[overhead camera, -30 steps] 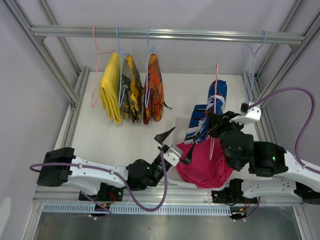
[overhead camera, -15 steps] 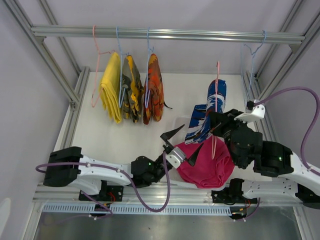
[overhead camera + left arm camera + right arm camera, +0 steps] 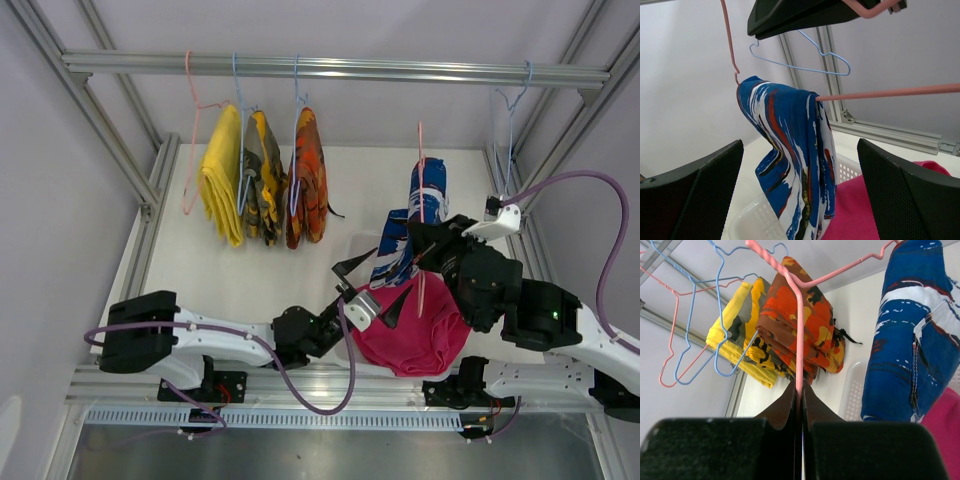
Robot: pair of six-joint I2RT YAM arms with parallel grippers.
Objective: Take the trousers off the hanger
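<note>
The blue trousers' near edge (image 3: pixel 392 271) hangs between the left gripper's open fingers, so the robot should keep moving that gripper in until the fingers close just below the pink bar (image 3: pixel 820 116).
Blue patterned trousers (image 3: pixel 415 225) hang folded over the bar of a pink hanger (image 3: pixel 421 160), off the rail and above the basket. My right gripper (image 3: pixel 800 390) is shut on the hanger's pink wire (image 3: pixel 799 330). My left gripper (image 3: pixel 800 200) is open, its two black fingers (image 3: pixel 695 195) standing either side of the blue trousers' (image 3: pixel 790 150) lower end without touching. Magenta-pink trousers (image 3: pixel 410 335) lie in the basket. Yellow (image 3: pixel 222 175), olive-yellow camouflage (image 3: pixel 262 180) and orange camouflage trousers (image 3: pixel 306 175) hang on hangers at the rail's left.
A white perforated basket (image 3: pixel 747 222) sits under the blue trousers, in front of both arms. An empty blue hanger (image 3: pixel 510 110) hangs on the metal rail (image 3: pixel 340 68) at the right. Frame posts stand at both sides of the white table.
My left gripper has reached right and forward until its open fingers flank the blue trousers. The right gripper with the hanger has shifted slightly left and up.
</note>
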